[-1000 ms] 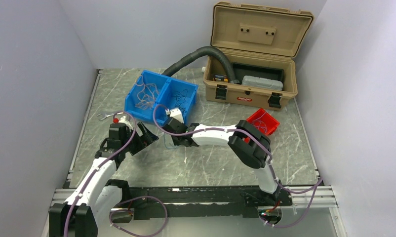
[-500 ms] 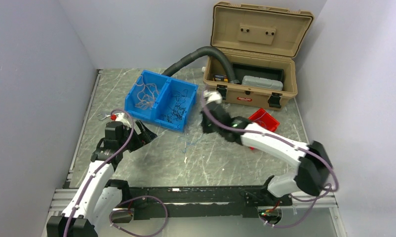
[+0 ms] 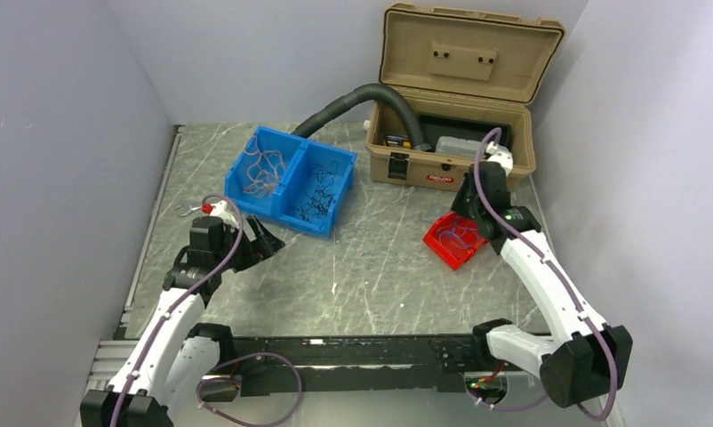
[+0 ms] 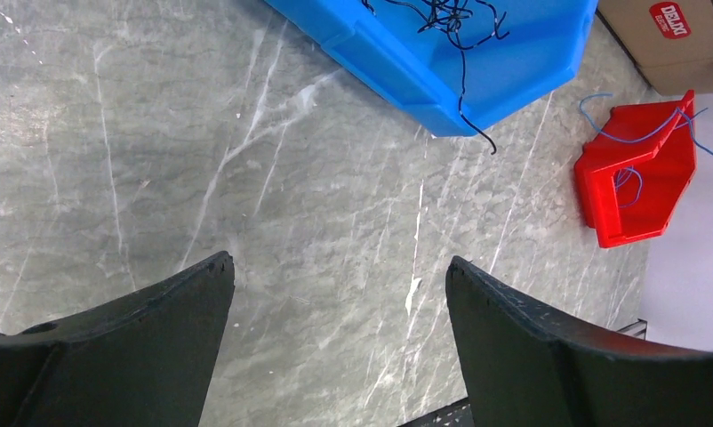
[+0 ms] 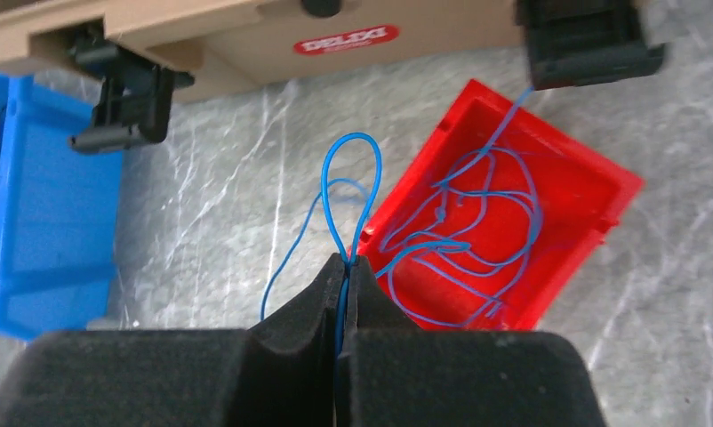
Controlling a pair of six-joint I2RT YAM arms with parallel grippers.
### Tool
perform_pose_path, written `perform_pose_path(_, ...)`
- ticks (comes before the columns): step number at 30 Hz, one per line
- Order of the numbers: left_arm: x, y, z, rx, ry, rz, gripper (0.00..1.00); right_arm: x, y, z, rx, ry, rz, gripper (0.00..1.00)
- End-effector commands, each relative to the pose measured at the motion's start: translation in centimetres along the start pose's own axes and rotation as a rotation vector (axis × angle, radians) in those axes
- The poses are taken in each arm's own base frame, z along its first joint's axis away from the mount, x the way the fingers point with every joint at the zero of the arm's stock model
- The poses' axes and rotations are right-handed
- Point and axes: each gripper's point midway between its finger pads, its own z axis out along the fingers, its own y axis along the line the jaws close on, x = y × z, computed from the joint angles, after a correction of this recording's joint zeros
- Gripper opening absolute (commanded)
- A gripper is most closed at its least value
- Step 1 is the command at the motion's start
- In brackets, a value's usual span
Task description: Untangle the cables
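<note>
A part of the blue cable (image 5: 300,239) is hanging outside the red bin, so next my right gripper moves back over the red bin's middle (image 5: 498,224) before it opens.
My right gripper (image 5: 347,261) is shut on a thin blue cable (image 5: 377,173), whose loop sticks up past the fingertips. It hangs by the near-left corner of a small red bin (image 5: 584,200) that holds several more blue cables (image 5: 451,243). From above, this gripper (image 3: 471,212) sits over the red bin (image 3: 435,245) at the right. A blue two-part bin (image 3: 292,158) holds whitish cables (image 3: 264,171) on the left and black cables (image 3: 319,191) on the right. My left gripper (image 4: 340,267) stands open over bare table, with nothing between its fingers.
An open tan toolbox (image 3: 460,107) stands at the back right, with a fat black corrugated hose (image 3: 353,100) running out of it behind the blue bin. A small metal tool (image 3: 188,210) lies near the left table edge. One black cable (image 4: 477,133) droops over the blue bin's corner.
My right arm has swung from the table's middle to the right, carrying the blue cable over to the red bin. The left gripper has barely moved.
</note>
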Motion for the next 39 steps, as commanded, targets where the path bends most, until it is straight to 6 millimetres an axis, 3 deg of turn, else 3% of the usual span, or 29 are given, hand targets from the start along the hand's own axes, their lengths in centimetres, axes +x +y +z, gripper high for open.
perform_pose_path(1,-1.3,-1.7,-0.7,0.047,-0.031,0.040,0.91,-3.9,-1.0,-2.1,-0.004,-0.088,0.031,0.00)
perform_pose_path(4,-1.2,-1.8,-0.6,0.050,-0.029,0.047,0.91,-6.3,0.1,-3.3,-0.060,-0.137,0.035,0.00)
perform_pose_path(10,-0.9,-3.0,-0.6,0.111,0.001,0.086,0.92,-10.0,5.8,-6.6,-0.339,-0.185,0.037,0.00)
perform_pose_path(15,-0.5,-4.3,-0.7,0.172,0.031,0.125,0.93,-12.9,6.2,-9.3,-0.352,-0.254,0.041,0.00)
perform_pose_path(20,-0.5,-4.8,-0.6,0.180,0.033,0.138,0.93,-14.3,3.2,-10.6,-0.191,-0.319,0.069,0.00)
perform_pose_path(24,-0.3,-5.2,-0.6,0.187,0.048,0.147,0.93,-13.9,-1.0,-11.0,0.002,-0.373,0.128,0.00)
perform_pose_path(28,-0.3,-5.7,-0.6,0.200,0.052,0.153,0.94,-12.7,-3.9,-11.0,0.115,-0.412,0.162,0.00)
perform_pose_path(33,-0.3,-6.2,-0.7,0.213,0.050,0.160,0.94,-10.8,-5.4,-8.7,0.212,-0.370,0.166,0.00)
perform_pose_path(39,-0.1,-6.4,-0.9,0.214,0.054,0.165,0.94,-7.0,-6.1,-3.5,0.264,-0.273,0.148,0.00)
